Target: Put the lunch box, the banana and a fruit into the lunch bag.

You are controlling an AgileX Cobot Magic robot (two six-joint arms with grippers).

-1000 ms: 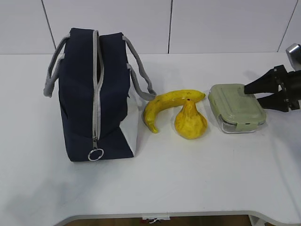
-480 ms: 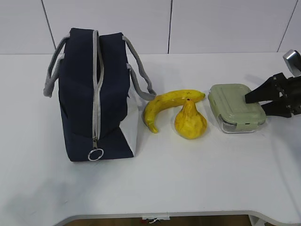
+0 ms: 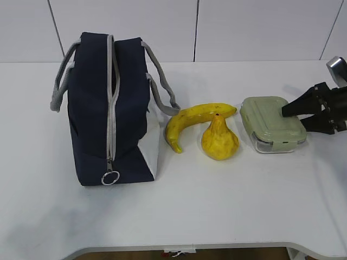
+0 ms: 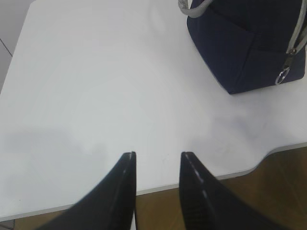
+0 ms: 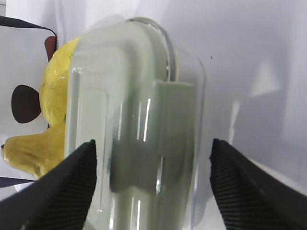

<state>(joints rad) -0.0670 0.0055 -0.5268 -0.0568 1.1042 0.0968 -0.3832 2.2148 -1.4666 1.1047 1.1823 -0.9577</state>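
Observation:
I expect the lunch bag (image 3: 89,111) to open wide when I push the lunch box in, because a narrow gap (image 3: 114,80) parts the zipper above its ring pull.
The navy lunch bag (image 3: 111,108) stands at the left, its grey zipper open with the ring pull at the front; its corner shows in the left wrist view (image 4: 249,48). The banana (image 3: 192,122) and the yellow pear-shaped fruit (image 3: 219,140) lie side by side right of the bag. The lunch box (image 3: 271,123) with its sage-green lid sits further right. My right gripper (image 3: 293,116) is open, its jaws astride the right end of the lunch box (image 5: 139,143) without touching it. My left gripper (image 4: 157,155) is open and empty over the table's front left edge.
The white table (image 3: 179,216) ends in a front edge with a curved cut-out (image 4: 268,155). A white panelled wall (image 3: 249,27) stands behind. The fruit (image 5: 48,110) lies just beyond the lunch box in the right wrist view.
My right gripper has come down a little over the lunch box, then stayed still. Nothing else has moved.

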